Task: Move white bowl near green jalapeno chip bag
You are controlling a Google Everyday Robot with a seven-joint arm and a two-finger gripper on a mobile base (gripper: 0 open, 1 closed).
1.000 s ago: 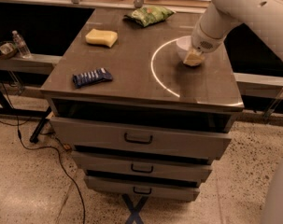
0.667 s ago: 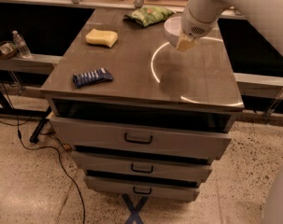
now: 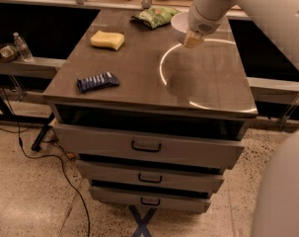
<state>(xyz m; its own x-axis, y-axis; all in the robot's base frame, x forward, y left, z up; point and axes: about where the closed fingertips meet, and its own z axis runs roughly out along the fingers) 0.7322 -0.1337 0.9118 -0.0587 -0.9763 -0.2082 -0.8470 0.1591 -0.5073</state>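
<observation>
My gripper should go on, since its fingers hold the white bowl's rim and the way to the green jalapeno chip bag is clear, before it lets go beside the bag.
The white bowl is at the back of the table top, just right of the green jalapeno chip bag. Only its left part shows; the rest is behind the arm. My gripper reaches down from the upper right and is shut on the bowl's near rim, with a tan fingertip showing below it. The bowl seems held slightly above the table. The chip bag lies flat at the back edge, a small gap from the bowl.
A yellow sponge lies at the back left and a dark blue snack bar at the front left of the grey table top. Drawers are below. A counter runs behind the table, and a water bottle stands on the left shelf.
My gripper has carried the white bowl from the right middle of the table toward the back and left, ending close beside the green chip bag.
</observation>
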